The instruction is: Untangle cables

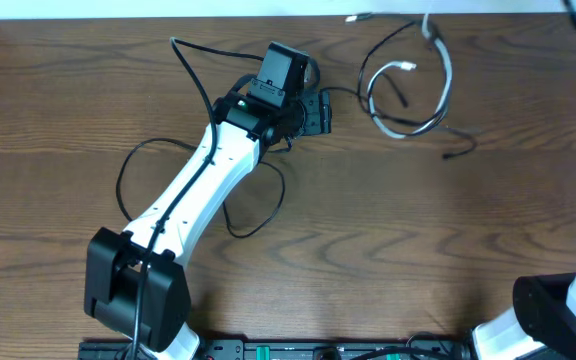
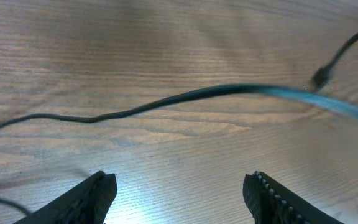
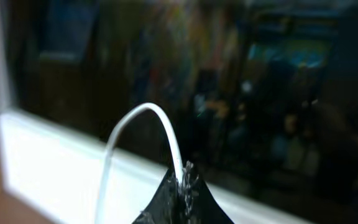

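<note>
My right gripper holds the white cable the black cable loops [image 1: 430,124] around, so my left gripper should grip the black cable [image 1: 345,90] beside the tangle and pull it away.
A white/grey cable [image 1: 446,85] lies looped together with a thin black cable [image 1: 366,78] at the back right of the table. Another black cable [image 1: 268,205] loops under my left arm. My left gripper [image 1: 315,112] is open and empty, just left of the tangle. In the left wrist view the open fingers [image 2: 180,190] hover over bare wood, with a black cable [image 2: 166,101] crossing ahead and a small plug end [image 2: 321,78] at the right. My right gripper [image 3: 182,180] is shut on the white cable [image 3: 146,109], which arches up from its tips. That gripper is outside the overhead view.
The wooden table [image 1: 398,240] has a pale edge along the back [image 1: 168,8]. A loose black plug end [image 1: 449,156] lies right of the tangle. The right arm's base [image 1: 553,310] stands at the front right. The left arm's base [image 1: 133,285] stands at the front left.
</note>
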`<state>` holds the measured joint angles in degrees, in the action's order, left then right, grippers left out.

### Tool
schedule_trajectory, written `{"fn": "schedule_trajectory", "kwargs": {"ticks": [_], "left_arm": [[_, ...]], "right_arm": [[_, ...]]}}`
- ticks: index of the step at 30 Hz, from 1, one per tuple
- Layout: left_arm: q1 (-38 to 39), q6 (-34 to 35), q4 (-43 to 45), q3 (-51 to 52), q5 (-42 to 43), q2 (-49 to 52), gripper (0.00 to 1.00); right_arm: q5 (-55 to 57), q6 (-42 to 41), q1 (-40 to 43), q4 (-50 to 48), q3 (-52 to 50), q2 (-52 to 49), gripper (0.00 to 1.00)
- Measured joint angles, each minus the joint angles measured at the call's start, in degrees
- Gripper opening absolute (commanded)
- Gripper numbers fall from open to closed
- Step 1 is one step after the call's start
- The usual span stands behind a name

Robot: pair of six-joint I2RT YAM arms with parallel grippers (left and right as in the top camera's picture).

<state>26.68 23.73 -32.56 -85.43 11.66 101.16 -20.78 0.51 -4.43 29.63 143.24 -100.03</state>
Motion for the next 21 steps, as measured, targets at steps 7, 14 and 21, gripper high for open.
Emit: {"fn": "schedule_trajectory", "kwargs": {"ticks": [7,14,21], "left_arm": [[0.0,0.0,-0.28,0.0,-0.46,0.74,0.72],[0.0,-1.25,-0.42,0.0,-2.69,0.74,0.72],[0.0,-5.46,-0.42,0.0,-2.99,0.74,0.74]], "right_arm": [[5.18,-0.35,4.11,-2.19,0.0,0.02,0.01],[6.01,-0.35,4.33,5.73,0.0,0.0,0.01],[3.78,-0.35,4.33,6.6,0.0,-0.02,0.01]]}}
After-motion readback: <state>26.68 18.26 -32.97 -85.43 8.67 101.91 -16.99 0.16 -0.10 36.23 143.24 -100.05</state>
